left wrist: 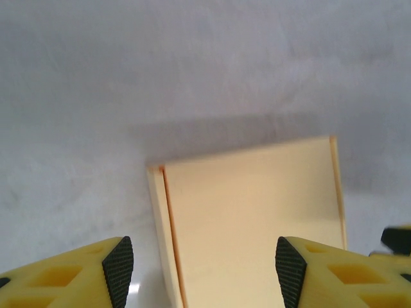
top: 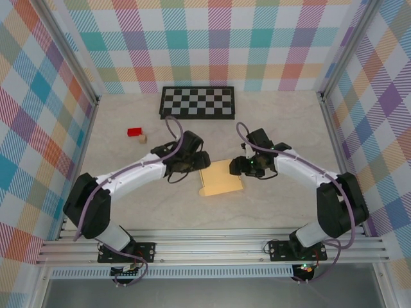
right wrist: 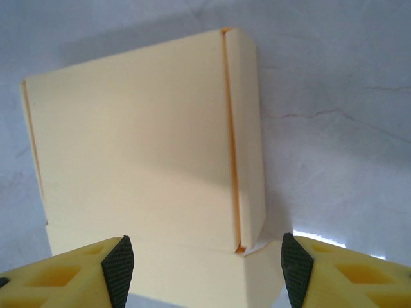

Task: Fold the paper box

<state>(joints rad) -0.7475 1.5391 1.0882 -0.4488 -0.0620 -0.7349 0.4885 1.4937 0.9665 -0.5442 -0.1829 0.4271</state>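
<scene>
Next, my left gripper goes to the flap's near corner [top: 205, 192] and turns the box square first, because the paper box's near flap [top: 223, 188] sticks out at a slant.
The paper box [top: 221, 179] lies flat on the table between the two arms, a tan folded rectangle with a flap sticking out at its near edge. My left gripper [top: 201, 161] hovers at its far left corner and stands open; in the left wrist view [left wrist: 204, 273] the box [left wrist: 250, 218] lies below the gap, its left side wall folded in. My right gripper [top: 237, 167] is at the far right corner, also open. In the right wrist view [right wrist: 207, 269] the box [right wrist: 141, 147] shows a folded side wall, with the pads [right wrist: 119, 266] clear of the card.
A black-and-white checkerboard [top: 197, 102] lies at the back centre. A red block [top: 134, 132] and a small tan cube [top: 142, 138] sit at the left behind the left arm. Metal frame posts and plaid walls close in both sides.
</scene>
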